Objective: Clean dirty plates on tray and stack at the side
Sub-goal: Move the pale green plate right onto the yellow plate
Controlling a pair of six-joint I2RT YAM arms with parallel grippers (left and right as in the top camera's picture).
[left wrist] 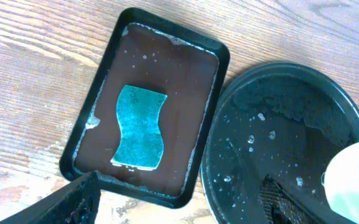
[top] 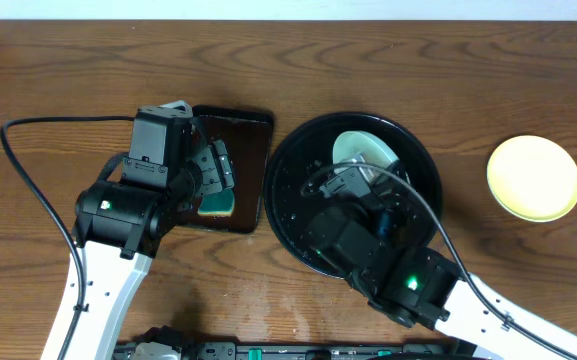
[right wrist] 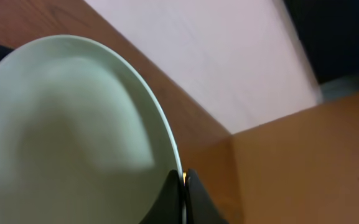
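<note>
The robot's right gripper is holding the mint plate by its rim and the yellow plate lies clear, so the robot should go on carrying until the plates are stacked.
The round black tray sits mid-table, wet with droplets; it also shows in the left wrist view. My right gripper is shut on the rim of a pale mint plate, holding it tilted above the tray. The right wrist view shows the fingers pinching that plate's edge. The plate's edge also shows in the left wrist view. A pale yellow plate lies on the table at the right. A second mint plate is not visible. My left gripper is open and empty above the rectangular tray.
A smaller rectangular dark tray, holding brown liquid and a teal sponge, stands just left of the round tray, nearly touching it. A black cable loops over the table's left side.
</note>
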